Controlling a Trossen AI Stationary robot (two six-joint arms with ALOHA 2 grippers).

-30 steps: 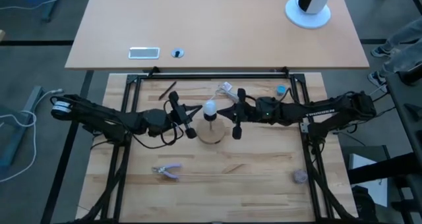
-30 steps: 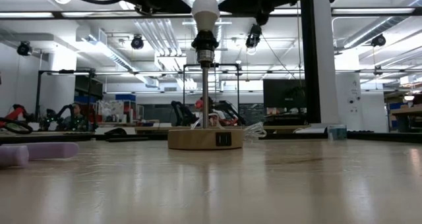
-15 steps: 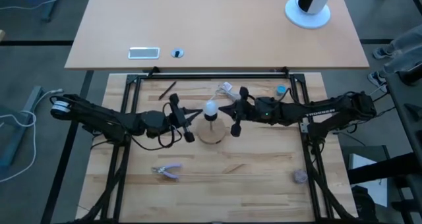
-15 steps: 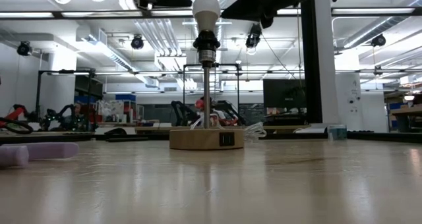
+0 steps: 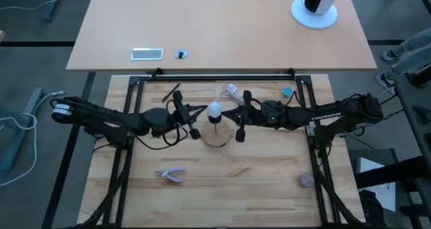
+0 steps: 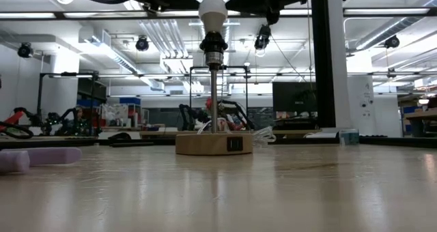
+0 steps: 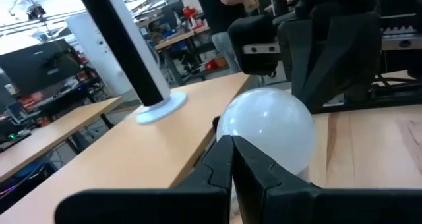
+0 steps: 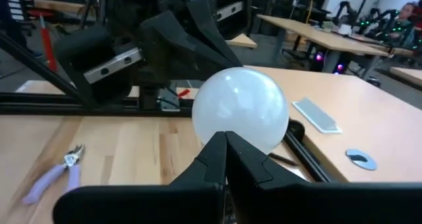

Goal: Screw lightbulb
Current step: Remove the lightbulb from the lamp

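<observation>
The right gripper's closed fingers only point at the globe's side (image 5: 219, 111), so the right gripper should move back, open and set its fingers on both sides of the lightbulb (image 6: 213, 15) to unscrew it.
The white lightbulb (image 5: 214, 110) sits upright in the dark socket (image 6: 214, 44) of a thin post on a round wooden disc (image 5: 217, 137). It also shows in the low view (image 6: 212, 10) and in both wrist views (image 7: 267, 128) (image 8: 241, 115). My left gripper (image 5: 203, 112) is shut, level, with its tip at the globe's left side. My right gripper (image 5: 225, 113) is shut, level, with its tip at the globe's right side. Each shut tip shows in its own wrist view (image 7: 231, 143) (image 8: 226, 140), just in front of the globe. My left gripper's shut fingertips stand against the left side of the bulb's globe (image 7: 245, 140), coming level from the table's left; I cannot tell whether they touch it. My right gripper's shut fingertips stand against the globe's right side (image 8: 239, 140), coming level from the table's right; I cannot tell whether they touch it.
Purple-handled pliers (image 5: 171, 175) lie near the front left. A greyish-purple ball (image 5: 306, 180) lies at the front right. A bundled white cord (image 5: 231, 91), a small blue thing (image 5: 287, 92) and a dark stick (image 5: 170, 92) lie along the far edge.
Both grippers have stayed shut on either side of the bulb, with only small shifts. The bulb stays upright in its socket.
</observation>
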